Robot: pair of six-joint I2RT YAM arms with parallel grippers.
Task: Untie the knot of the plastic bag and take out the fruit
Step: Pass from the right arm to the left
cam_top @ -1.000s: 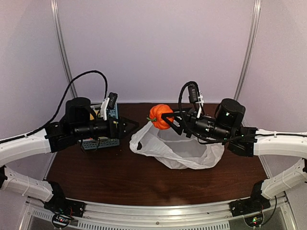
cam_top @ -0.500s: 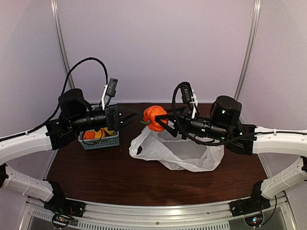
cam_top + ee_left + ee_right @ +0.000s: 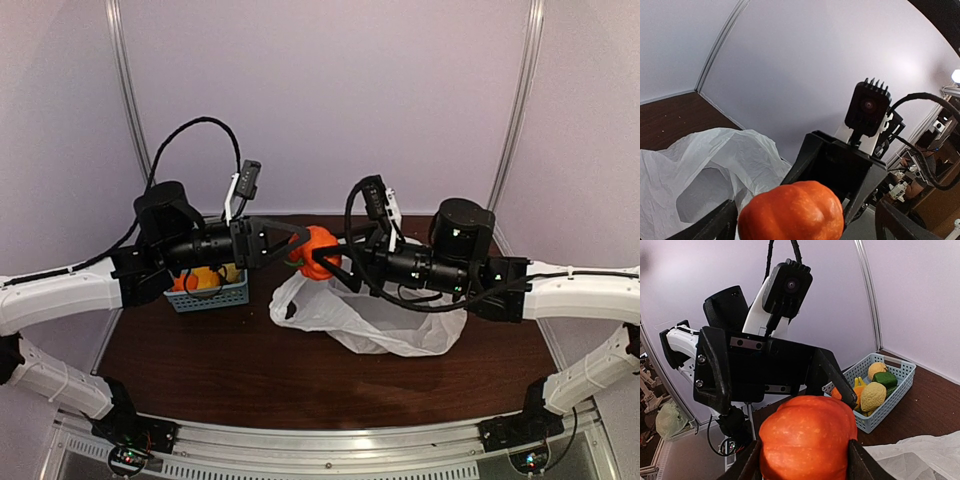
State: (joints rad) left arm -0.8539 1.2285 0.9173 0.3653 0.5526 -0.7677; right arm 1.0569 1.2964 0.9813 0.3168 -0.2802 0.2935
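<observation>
The blue basket (image 3: 222,293) is on my left gripper's side, so next my left gripper takes a firm hold of the orange fruit (image 3: 316,252) before my right gripper opens and moves away.
A ribbed orange fruit (image 3: 318,248) hangs in the air over the left edge of the plastic bag (image 3: 375,318), with my right gripper (image 3: 324,256) shut on its sides. In the right wrist view the fruit (image 3: 807,437) fills the space between the fingers (image 3: 751,467). My left gripper (image 3: 300,248) faces it from the left, open, one finger on either side of the fruit (image 3: 792,212) without clamping it. The white bag (image 3: 700,165) lies crumpled on the table with its mouth open. The knot is out of view.
A blue basket (image 3: 212,294) stands at the back left behind the left arm. It holds yellow (image 3: 872,396), green (image 3: 885,378) and orange pieces of fruit. The brown table (image 3: 230,365) ends at a metal rail in front. Walls close in the back and sides.
The right gripper has carried the orange fruit left and a little forward. The left gripper has swung right from over the basket, and its open fingers now flank the fruit.
</observation>
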